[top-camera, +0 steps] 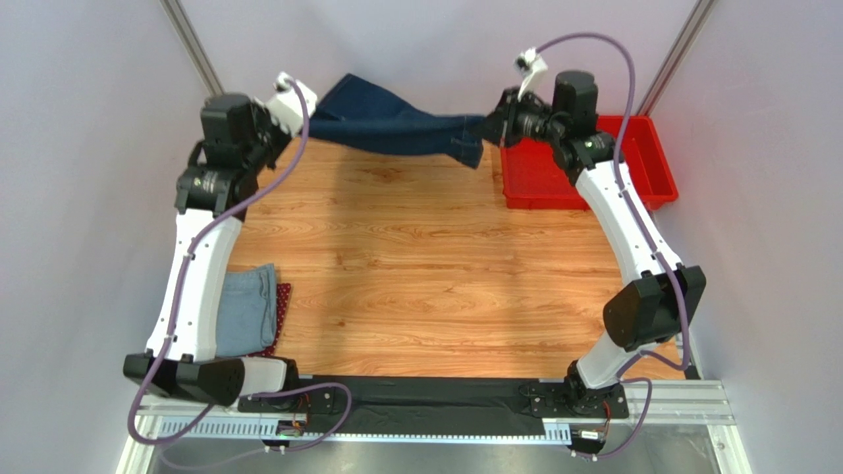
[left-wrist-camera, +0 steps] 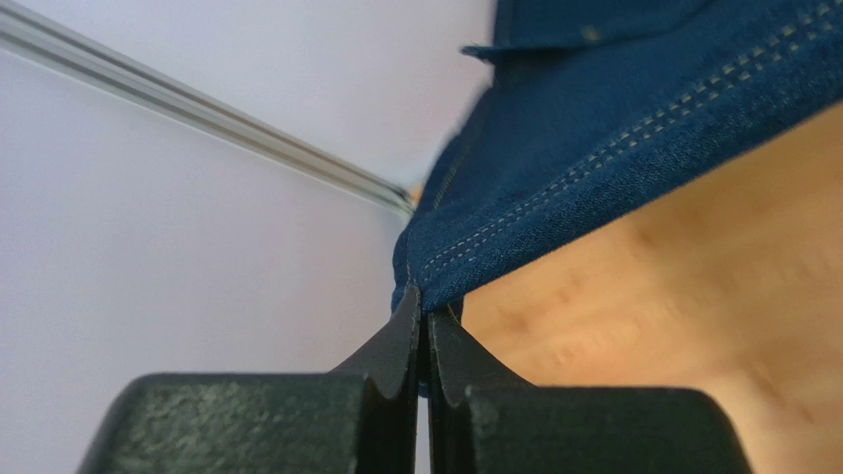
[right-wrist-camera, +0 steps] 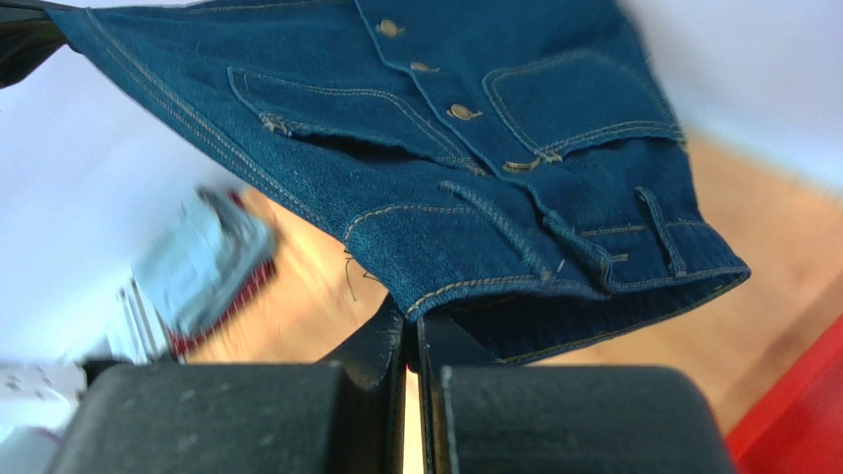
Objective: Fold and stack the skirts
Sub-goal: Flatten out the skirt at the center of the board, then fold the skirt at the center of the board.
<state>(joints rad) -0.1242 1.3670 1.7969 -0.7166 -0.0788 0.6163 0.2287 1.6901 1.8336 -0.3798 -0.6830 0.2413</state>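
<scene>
The dark navy denim skirt (top-camera: 394, 126) hangs by the far wall, so my left gripper and my right gripper should pull back and lay it flat over the wooden tabletop (top-camera: 396, 281).
The dark navy denim skirt (top-camera: 391, 120) hangs stretched in the air over the far edge of the table, between my two grippers. My left gripper (top-camera: 315, 111) is shut on its left corner; the left wrist view shows the stitched hem (left-wrist-camera: 554, 168) pinched at the tips (left-wrist-camera: 425, 314). My right gripper (top-camera: 492, 128) is shut on the right corner, and the right wrist view shows buttons and pockets (right-wrist-camera: 465, 109) above the tips (right-wrist-camera: 411, 318). A folded light blue-grey skirt (top-camera: 247, 308) lies on the dark red dotted skirt (top-camera: 284, 306) at the near left.
A red plastic tray (top-camera: 643, 163) sits at the far right, right behind my right gripper. Bare wooden tabletop (top-camera: 425, 267) fills the middle. Grey walls and metal frame posts (top-camera: 193, 44) close in the back and sides.
</scene>
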